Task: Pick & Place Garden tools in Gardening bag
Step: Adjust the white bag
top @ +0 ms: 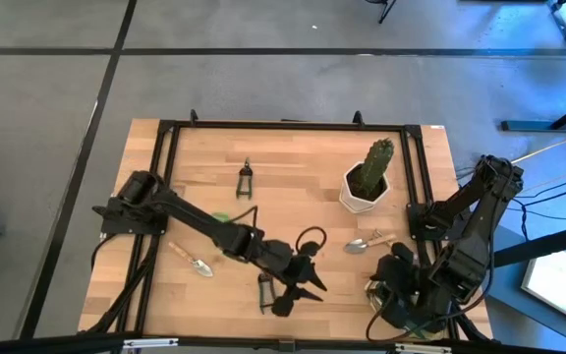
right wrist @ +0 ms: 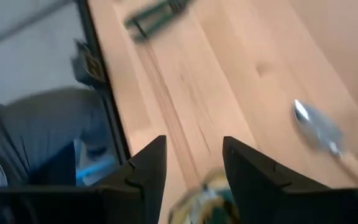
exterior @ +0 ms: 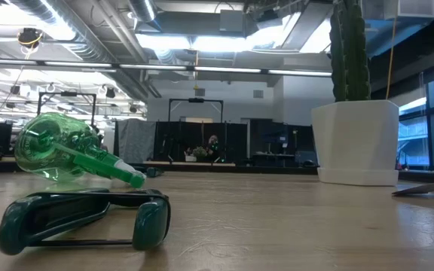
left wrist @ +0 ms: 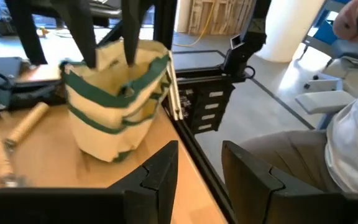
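Note:
I should back my right gripper off and grip the bag's rim on the trowel's side (left wrist: 68, 71) before tools go in, because the gardening bag's front rim (left wrist: 127, 93) sags into the bag's opening.
The khaki gardening bag (left wrist: 114, 106) with green trim stands upright near the table's near right corner, mostly hidden under my right arm in the high view (top: 373, 288). My right gripper (right wrist: 194, 168) is open above the bag's mouth, its fingers (left wrist: 87, 43) pointing down at the rim. My left gripper (top: 301, 283) is open and empty, level, facing the bag (left wrist: 197, 168). Dark green shears (top: 265, 292) lie beside it. Other shears (top: 246, 179) (top: 311, 239), two trowels (top: 193, 262) (top: 369, 241) and the green spray bottle (exterior: 66, 154) lie on the table. My right gripper's fingers come down from above at the bag's rim (left wrist: 126, 62), one at its edge and one over the opening. I cannot tell whether they touch the cloth. The bag stands on the table.
A cactus in a white pot (top: 367, 182) stands at the far right of the table. A black frame (top: 283, 125) runs round the table. A seated person (left wrist: 347, 137) is beyond the near right corner. Bare wood lies at the far left.

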You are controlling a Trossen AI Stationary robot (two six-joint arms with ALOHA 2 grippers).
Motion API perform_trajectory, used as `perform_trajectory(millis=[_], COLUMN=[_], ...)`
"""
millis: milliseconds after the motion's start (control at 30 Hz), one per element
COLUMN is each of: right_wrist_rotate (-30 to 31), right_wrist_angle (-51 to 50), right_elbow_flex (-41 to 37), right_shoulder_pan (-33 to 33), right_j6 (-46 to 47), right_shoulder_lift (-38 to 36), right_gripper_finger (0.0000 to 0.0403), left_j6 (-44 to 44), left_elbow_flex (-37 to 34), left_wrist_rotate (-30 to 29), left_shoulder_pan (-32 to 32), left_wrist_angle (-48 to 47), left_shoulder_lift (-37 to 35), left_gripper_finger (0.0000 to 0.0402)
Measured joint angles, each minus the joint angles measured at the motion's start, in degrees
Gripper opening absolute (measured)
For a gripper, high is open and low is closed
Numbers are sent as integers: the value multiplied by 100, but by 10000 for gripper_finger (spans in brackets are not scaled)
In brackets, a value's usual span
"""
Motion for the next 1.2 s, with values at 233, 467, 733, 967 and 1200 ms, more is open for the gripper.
perform_trajectory(millis=[233, 467, 733, 967, 1200], right_wrist_rotate=[703, 889, 744, -487, -1237], right_wrist_angle=[373, 311, 51, -1011, -1330], right_elbow_flex=[0, -2, -2, -4, -4], right_shoulder_pan=[67, 163, 248, 256, 207], right_j6=[-513, -623, -277, 1060, 823], right_shoulder_lift=[0, 0, 0, 74, 263], right_gripper_finger=[160, 160, 160, 157, 138], left_j6=[-467, -1431, -948, -556, -586], left_elbow_flex=[0, 194, 1002, 1268, 1258], left_wrist_rotate=[135, 1060, 1064, 934, 1012], left_shoulder_pan=[51, 357, 465, 438, 406], left_wrist_angle=[1405, 3173, 2407, 2231, 2089], left_shoulder_lift=[772, 1860, 2457, 2513, 2516], left_gripper_finger=[118, 118, 118, 118, 118])
